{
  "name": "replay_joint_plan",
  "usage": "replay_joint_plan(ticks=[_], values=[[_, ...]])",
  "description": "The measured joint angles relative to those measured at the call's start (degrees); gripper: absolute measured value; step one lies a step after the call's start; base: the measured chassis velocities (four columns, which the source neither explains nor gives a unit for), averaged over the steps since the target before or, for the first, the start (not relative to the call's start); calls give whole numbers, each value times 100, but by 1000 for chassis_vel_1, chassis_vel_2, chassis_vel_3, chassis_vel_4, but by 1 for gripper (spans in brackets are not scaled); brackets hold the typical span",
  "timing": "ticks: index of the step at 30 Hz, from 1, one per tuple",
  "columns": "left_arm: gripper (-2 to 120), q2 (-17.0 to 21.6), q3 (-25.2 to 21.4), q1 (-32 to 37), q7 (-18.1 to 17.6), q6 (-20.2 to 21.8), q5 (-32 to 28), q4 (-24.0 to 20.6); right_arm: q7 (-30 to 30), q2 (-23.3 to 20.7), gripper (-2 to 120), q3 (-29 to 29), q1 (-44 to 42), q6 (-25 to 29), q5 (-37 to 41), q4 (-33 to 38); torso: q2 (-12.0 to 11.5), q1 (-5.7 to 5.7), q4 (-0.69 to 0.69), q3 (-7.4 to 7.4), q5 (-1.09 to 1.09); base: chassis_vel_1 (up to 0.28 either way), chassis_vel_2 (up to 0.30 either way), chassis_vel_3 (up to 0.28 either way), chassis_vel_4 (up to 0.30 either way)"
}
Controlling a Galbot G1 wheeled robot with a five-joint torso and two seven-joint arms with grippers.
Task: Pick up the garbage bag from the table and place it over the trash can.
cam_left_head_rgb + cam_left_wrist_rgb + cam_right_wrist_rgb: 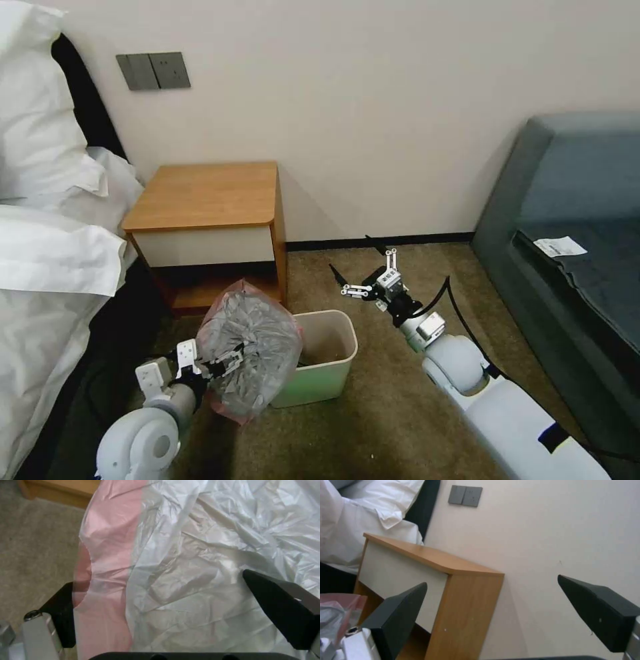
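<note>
The garbage bag's pink band [241, 289] runs along the edge of loose, crinkly film. I expect the garbage bag to spread into a wide opening when I pull it across the trash can.
The garbage bag [257, 333] is puffed up in the air, grey and crinkly with a pink band, just left of the trash can [347, 333] and partly covering its near left corner. My left gripper [217, 357] is up against the bag from the left with its fingers spread. In the left wrist view the bag [200, 542] fills the space between the left gripper's [158, 578] fingers; the pink band lies over one finger [61, 615]. My right gripper [351, 255] hangs open over the carpet, right of the table [207, 193], holding nothing. In the right wrist view the right gripper [491, 580] faces the table [430, 557].
A bed with white linen [47, 253] lies on the left, close to my left arm. A dark sofa [573, 233] stands on the right. Open carpet [373, 413] lies between the trash can and my right arm.
</note>
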Motion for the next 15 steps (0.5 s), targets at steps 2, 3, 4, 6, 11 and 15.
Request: replay_joint_plan(ticks=[2, 3, 4, 6, 11, 15], values=[[100, 8, 25, -35, 1, 19, 3, 42, -2, 8, 100, -7, -12, 2, -13, 7, 0, 0, 0, 0, 0, 0, 0, 0, 0], [98, 18, 36, -63, 1, 35, 4, 75, -4, 15, 100, -11, -21, 3, -23, 14, 0, 0, 0, 0, 0, 0, 0, 0, 0], [97, 32, 46, -96, 1, 65, 3, 121, -7, 30, 100, -14, -36, 8, -41, 22, 0, 0, 0, 0, 0, 0, 0, 0, 0], [97, 44, 49, -159, 11, 167, -1, 177, -14, 52, 100, -16, -58, 20, -62, 26, 0, 0, 0, 0, 0, 0, 0, 0, 0], [87, 36, 75, -325, 60, 345, -34, 295, -31, 76, 100, -22, -72, 32, -81, 43, 0, 0, 0, 0, 0, 0, 0, 0, 0], [74, 30, 130, -543, 176, 527, -45, 425, -47, 91, 100, -31, -84, 35, -90, 75, 0, 0, 0, 0, 0, 0, 0, 0, 0]])
